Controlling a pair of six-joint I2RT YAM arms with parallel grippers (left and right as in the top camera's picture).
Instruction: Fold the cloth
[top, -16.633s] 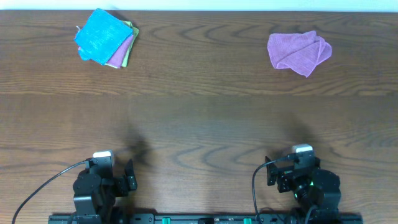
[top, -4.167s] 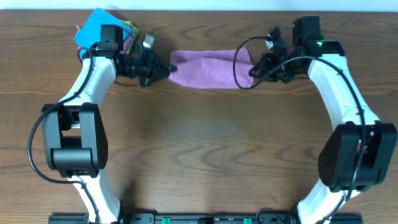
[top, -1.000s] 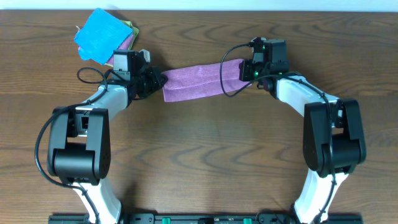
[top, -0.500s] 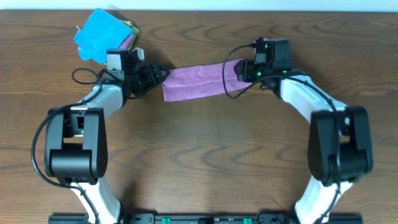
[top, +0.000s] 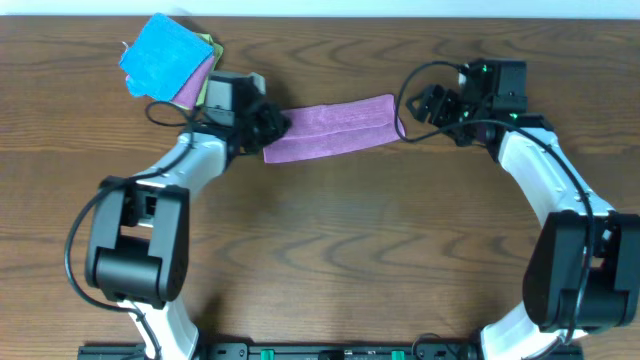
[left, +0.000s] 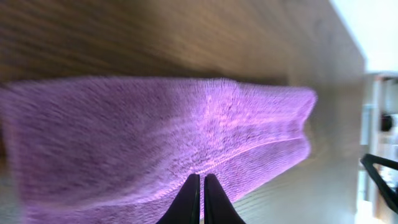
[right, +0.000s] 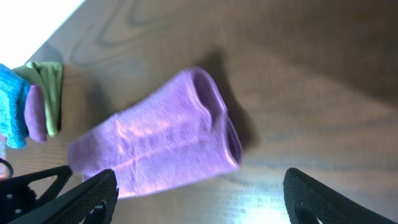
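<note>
The purple cloth's end (top: 393, 119) will fold over with its layers together when I move it across, because a loose layer edge (top: 335, 133) runs along the purple cloth.
The purple cloth (top: 330, 128) lies on the table as a long, narrow folded strip, its right end doubled over (right: 214, 124). My left gripper (top: 272, 125) sits at the strip's left end. In the left wrist view its tips (left: 201, 180) are pressed together right at the cloth's (left: 155, 130) near edge, on top of the cloth with none of it between them. My right gripper (top: 428, 103) stands open a little to the right of the strip's right end. In the right wrist view its gripper (right: 199, 196) has its fingers spread wide, with only bare table between them and the cloth (right: 155, 146) ahead.
A stack of folded cloths (top: 165, 60), blue on top with purple and green under it, lies at the far left corner, just behind my left arm, and shows at the left edge of the right wrist view as the stack (right: 31, 99). The table's far edge (top: 320, 16) is close behind.
My right gripper has opened, let go of the cloth's right end and drawn back to the right. My left gripper opened briefly, shifted right and shut again at the left end.
</note>
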